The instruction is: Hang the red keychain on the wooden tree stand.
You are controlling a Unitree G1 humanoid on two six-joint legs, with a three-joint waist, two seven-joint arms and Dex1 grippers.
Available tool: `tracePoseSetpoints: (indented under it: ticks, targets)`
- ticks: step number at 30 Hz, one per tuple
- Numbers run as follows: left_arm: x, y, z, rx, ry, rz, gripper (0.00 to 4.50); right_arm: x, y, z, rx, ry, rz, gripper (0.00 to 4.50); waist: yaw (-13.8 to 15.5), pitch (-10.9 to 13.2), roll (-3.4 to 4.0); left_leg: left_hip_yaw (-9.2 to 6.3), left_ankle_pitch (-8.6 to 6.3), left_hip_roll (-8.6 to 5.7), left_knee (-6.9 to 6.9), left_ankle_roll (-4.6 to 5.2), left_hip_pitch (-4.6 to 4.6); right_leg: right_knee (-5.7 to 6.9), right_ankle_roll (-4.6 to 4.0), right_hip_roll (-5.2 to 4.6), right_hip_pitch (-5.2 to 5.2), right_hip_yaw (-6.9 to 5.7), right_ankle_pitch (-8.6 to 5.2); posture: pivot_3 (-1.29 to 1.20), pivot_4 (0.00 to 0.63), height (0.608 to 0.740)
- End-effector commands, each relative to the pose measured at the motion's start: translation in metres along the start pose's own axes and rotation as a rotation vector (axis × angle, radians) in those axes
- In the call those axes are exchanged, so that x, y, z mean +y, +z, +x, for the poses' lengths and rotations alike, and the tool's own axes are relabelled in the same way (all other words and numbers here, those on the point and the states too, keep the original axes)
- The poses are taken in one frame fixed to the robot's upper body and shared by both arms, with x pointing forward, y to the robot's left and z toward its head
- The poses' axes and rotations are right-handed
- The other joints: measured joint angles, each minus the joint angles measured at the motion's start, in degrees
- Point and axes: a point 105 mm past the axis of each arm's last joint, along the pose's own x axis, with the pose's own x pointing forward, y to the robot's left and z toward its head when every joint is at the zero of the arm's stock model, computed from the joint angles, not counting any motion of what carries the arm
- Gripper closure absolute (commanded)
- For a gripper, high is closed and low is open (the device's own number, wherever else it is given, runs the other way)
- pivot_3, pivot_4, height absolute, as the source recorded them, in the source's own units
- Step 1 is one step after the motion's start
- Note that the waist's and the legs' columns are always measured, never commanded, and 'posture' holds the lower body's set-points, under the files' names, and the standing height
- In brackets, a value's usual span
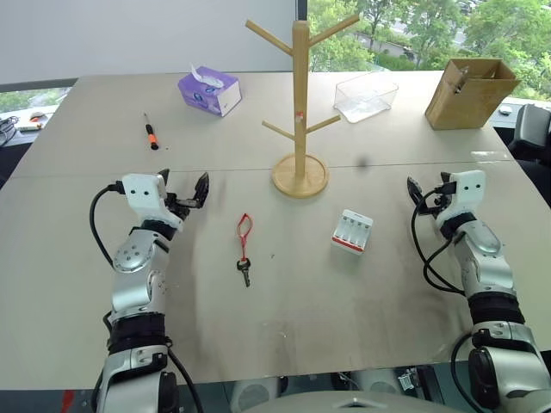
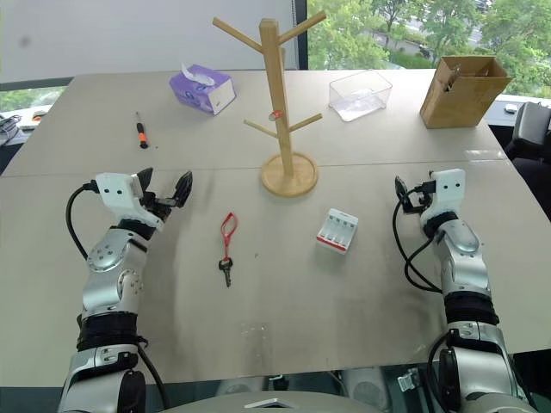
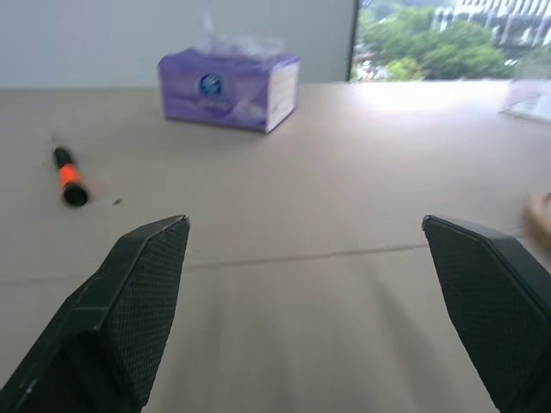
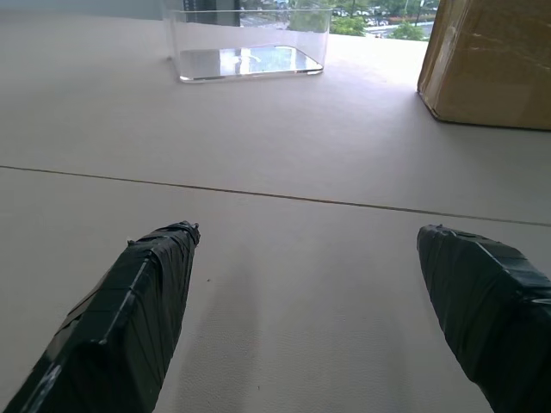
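Note:
The dark key is joined to its loop by a thin red cord, so the dark key will sag and dangle when the robot lifts the red keychain.
The red keychain lies flat on the table, its dark key pointing toward the near edge. Behind it and slightly right, the wooden tree stand stands upright on its round base, all pegs bare and a small red mark mid-pole. My left gripper hovers open to the left of the keychain, apart from it, with nothing between its fingers. On the far right my right gripper is open and empty too, its fingers spread wide above bare tabletop.
A purple tissue box and an orange-handled screwdriver lie at the back left. A clear plastic container and a cardboard box stand at the back right. A white-and-red battery case lies right of the keychain.

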Motion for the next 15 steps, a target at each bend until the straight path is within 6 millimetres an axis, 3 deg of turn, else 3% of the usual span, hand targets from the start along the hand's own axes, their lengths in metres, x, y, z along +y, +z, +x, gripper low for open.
tracePoseSetpoints:
  ticks: [1,6,9,15]
  targets:
    - [-0.031,0.019,-0.018,-0.044,-0.21,0.001,0.0,0.0,0.019,-0.001,-0.024,0.132,0.0,0.15,-0.09,0.0,0.01,0.01,0.0,0.0,0.0,0.0,0.0,-0.01,0.0,0.0,0.0,0.01,0.0,0.0,0.15,0.74]
    - [-0.051,0.018,-0.049,0.002,-0.43,-0.002,0.0,0.026,0.021,-0.011,0.045,0.428,0.031,0.15,-0.19,0.0,0.03,0.04,-0.01,0.06,-0.03,0.02,0.08,0.01,-0.02,0.05,-0.01,0.08,-0.01,0.0,0.15,0.74]
    - [-0.075,0.018,-0.073,-0.026,-0.589,-0.015,0.0,0.044,0.021,-0.025,0.113,0.624,0.016,0.15,0.02,-0.02,0.06,-0.01,-0.15,0.06,-0.03,0.25,0.08,0.01,-0.03,0.06,0.0,0.03,-0.02,0.0,0.15,0.74]
    - [-0.129,0.004,-0.123,-0.011,-0.917,0.015,0.0,0.061,0.033,-0.038,0.19,0.819,-0.029,0.15,0.23,-0.01,0.07,0.05,-0.22,-0.01,0.01,0.37,0.02,-0.08,-0.03,-0.1,0.0,0.04,-0.02,0.0,0.15,0.74]
